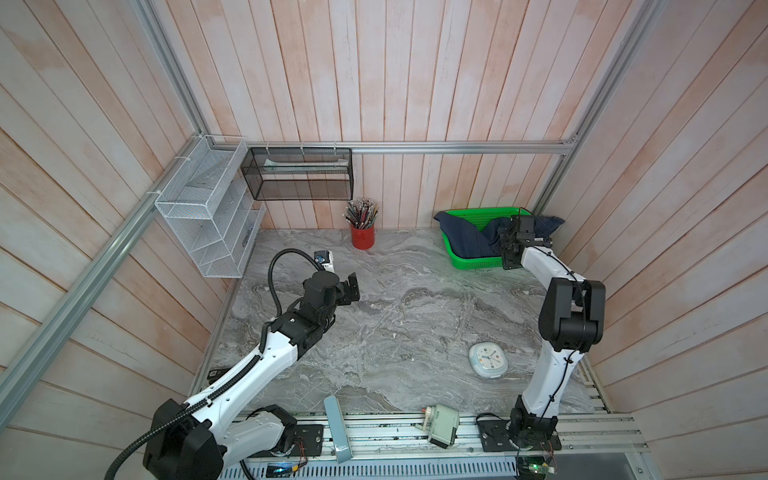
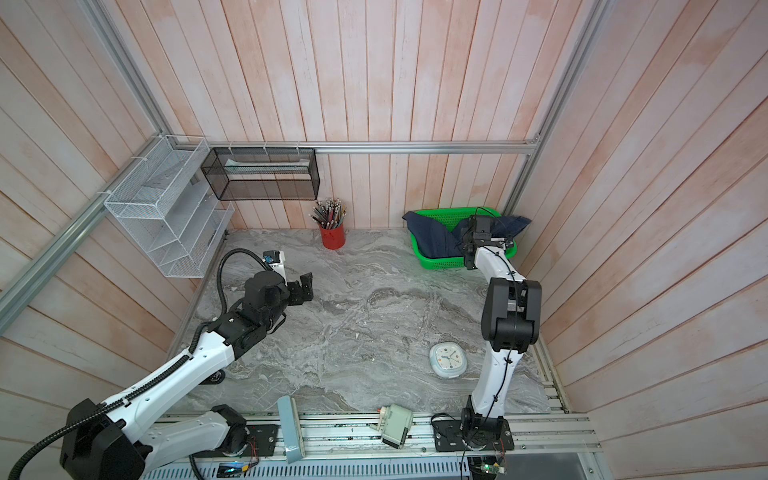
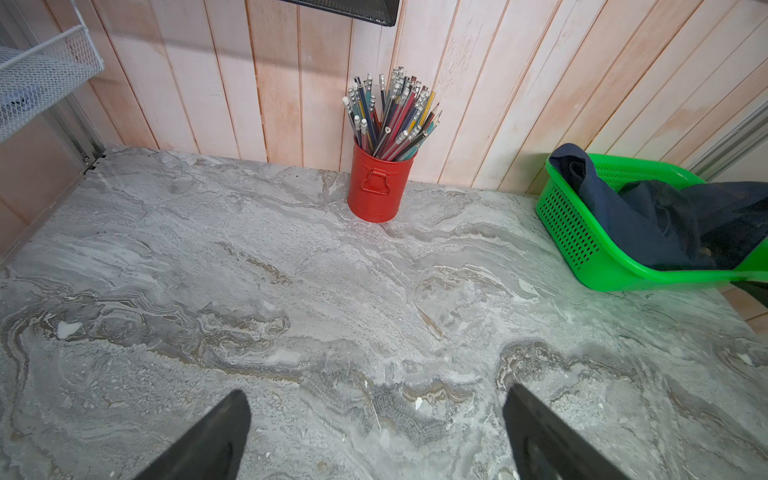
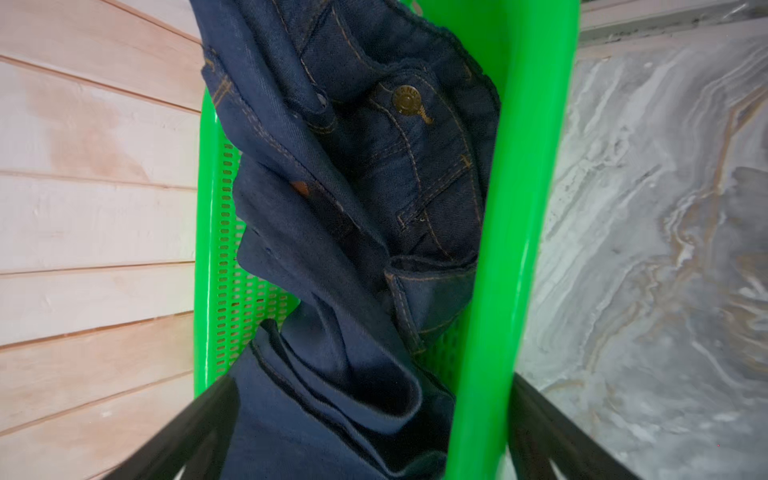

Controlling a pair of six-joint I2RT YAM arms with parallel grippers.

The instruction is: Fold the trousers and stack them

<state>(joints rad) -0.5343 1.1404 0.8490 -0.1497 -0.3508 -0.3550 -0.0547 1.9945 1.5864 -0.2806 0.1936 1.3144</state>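
I am going to lift the trousers [image 1: 481,238]. They should come out in one piece and leave the green basket empty, because its slots [image 4: 264,299] show next to the folds.
The trousers [image 1: 465,241] [image 2: 432,239] are dark navy denim, crumpled in a green basket [image 1: 473,262] [image 2: 440,262] at the table's back right, one end draped over the basket's far rim. The right wrist view shows the trousers [image 4: 353,208] up close with a metal button and tan stitching. My right gripper [image 1: 510,251] [image 4: 372,382] hangs open over the basket [image 4: 511,208], its jaws wide apart on either side of a fold of cloth and the near rim. My left gripper [image 1: 352,286] [image 3: 377,392] is open and empty above bare table at the left.
A red cup of pencils [image 1: 362,237] stands at the back wall. A pale clock [image 1: 488,360] lies near the right arm's base. A white wire rack [image 1: 208,208] and a black mesh shelf [image 1: 299,174] hang at the back left. A grey device [image 1: 442,426] sits on the front rail.
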